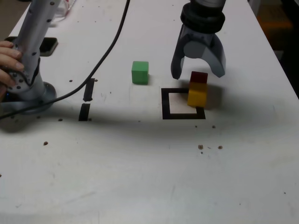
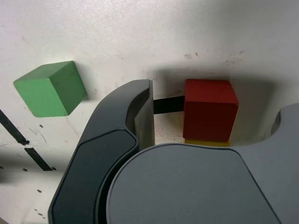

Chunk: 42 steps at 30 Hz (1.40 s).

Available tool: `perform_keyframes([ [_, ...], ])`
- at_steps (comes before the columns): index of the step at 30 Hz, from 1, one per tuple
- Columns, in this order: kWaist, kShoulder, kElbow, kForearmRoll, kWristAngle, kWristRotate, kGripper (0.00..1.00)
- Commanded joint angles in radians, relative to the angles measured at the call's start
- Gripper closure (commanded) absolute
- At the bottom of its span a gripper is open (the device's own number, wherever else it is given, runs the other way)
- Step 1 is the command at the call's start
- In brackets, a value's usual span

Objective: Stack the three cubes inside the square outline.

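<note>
My gripper will have the yellow cube (image 1: pixel 197 95) slide outward against it when I carry the red cube into the outline, because the yellow cube covers the outline's edge (image 1: pixel 201 112).
A red cube (image 1: pixel 199 77) sits on the table right behind a yellow cube (image 1: pixel 196 97). The pair stands at the far right corner of the square outline (image 1: pixel 164 103) in the exterior view and covers the tape there. My gripper (image 1: pixel 198 73) hangs open just above, one finger on each side of the red cube and neither touching it. The green cube (image 1: pixel 140 72) lies alone on the table, left of the outline. In the wrist view the red cube (image 2: pixel 210 109) stands free between the fingers (image 2: pixel 140 116), a yellow edge (image 2: pixel 205 142) shows beside it, and the green cube (image 2: pixel 50 89) lies off to one side.
Two short black tape strips (image 1: pixel 86 100) lie left of the green cube. A black cable (image 1: pixel 112 44) runs across the table to the arm's base (image 1: pixel 28 88), where a hand (image 1: pixel 9 63) rests. A dark flat object (image 1: pixel 46 45) lies at the far left.
</note>
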Motion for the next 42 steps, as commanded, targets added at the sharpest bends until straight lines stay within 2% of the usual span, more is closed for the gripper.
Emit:
perform_keyframes([
  [1, 0.002, 0.011, -0.005, 0.000, -0.004, 0.003, 0.09],
  [10, 0.002, 0.064, -0.039, 0.000, -0.021, 0.011, 0.11],
  [13, 0.005, 0.076, -0.050, 0.001, -0.021, 0.012, 0.15],
  [17, 0.012, 0.087, -0.057, 0.002, -0.021, 0.014, 0.25],
  [22, 0.029, 0.105, -0.060, 0.001, -0.027, 0.014, 0.56],
  [27, 0.036, 0.109, -0.061, 0.000, -0.040, 0.014, 0.69],
  [34, 0.040, 0.108, -0.064, 0.000, -0.051, 0.014, 0.77],
  [42, 0.040, 0.097, -0.067, -0.001, -0.026, 0.014, 0.77],
])
